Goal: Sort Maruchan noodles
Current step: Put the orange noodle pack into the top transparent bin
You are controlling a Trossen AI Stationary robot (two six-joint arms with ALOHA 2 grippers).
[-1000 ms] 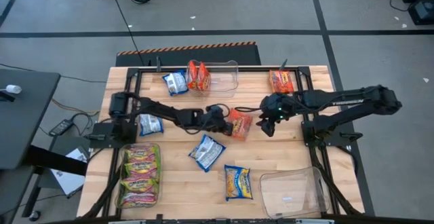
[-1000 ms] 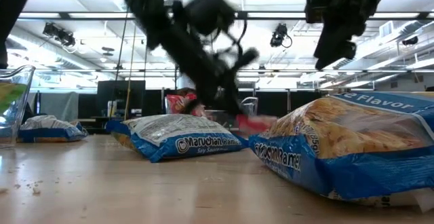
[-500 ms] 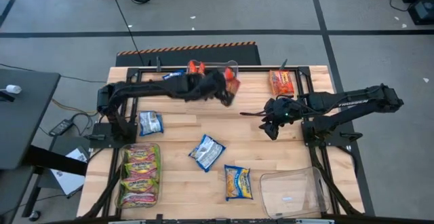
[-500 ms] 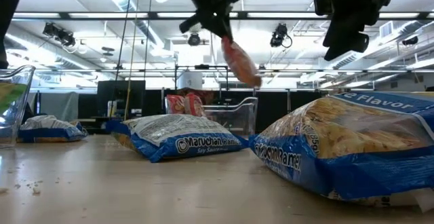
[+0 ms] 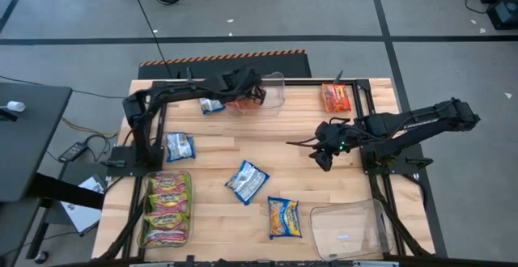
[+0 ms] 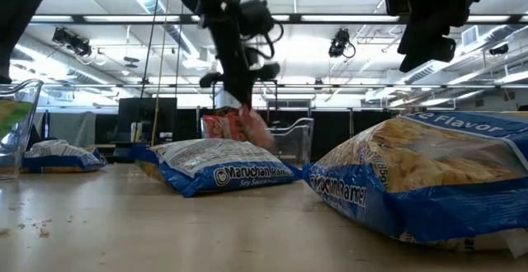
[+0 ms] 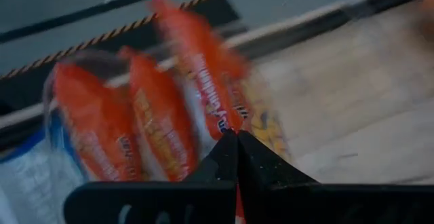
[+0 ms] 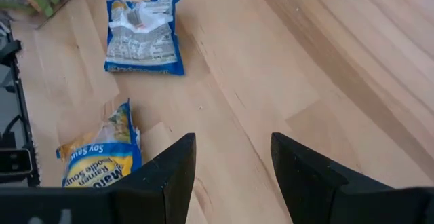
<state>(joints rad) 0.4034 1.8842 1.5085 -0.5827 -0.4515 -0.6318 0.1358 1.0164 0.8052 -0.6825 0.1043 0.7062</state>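
Note:
My left gripper has the held red-orange packet (image 7: 205, 71) in line with the two standing in the clear bin (image 7: 132, 125), so it should lower the packet next until the packet stands beside them.
My left gripper (image 5: 252, 91) reaches to the table's far edge, over the clear bin (image 5: 273, 89), and is shut on a red-orange noodle packet (image 7: 203, 68). Two more red-orange packets (image 7: 95, 122) stand in that bin. My right gripper (image 5: 323, 155) hovers open right of the table's middle, over bare wood. Blue packets lie flat on the table (image 5: 247, 180), (image 5: 283, 217), (image 5: 180, 146), (image 5: 212, 103). Another red-orange packet (image 5: 336, 97) lies at the far right. Green-pink-yellow packets (image 5: 166, 210) fill a bin at the near left. My left gripper pinches the red-orange packet by its end (image 7: 220, 119) between the two shut fingers, coming from above and slanting toward the far edge. The packet (image 6: 252, 128) hangs tilted below the fingers, next to the two packets in the bin. Whether it rests on the bin, I cannot tell.
A clear bin (image 5: 348, 228) lies at the near right corner. Dark frame rails (image 5: 368, 129) run along the table's sides and far edge. Bare wood (image 8: 271, 61) lies under my right gripper. In the low view, two blue packets (image 6: 223, 173), (image 6: 429, 181) stand close to the camera.
My left gripper has lifted the red-orange packet clear of the table's middle, carried it up and toward the far edge, and lowered it to the clear bin, where the packet now hangs beside the other red ones. My right gripper has stayed open, nearly still.

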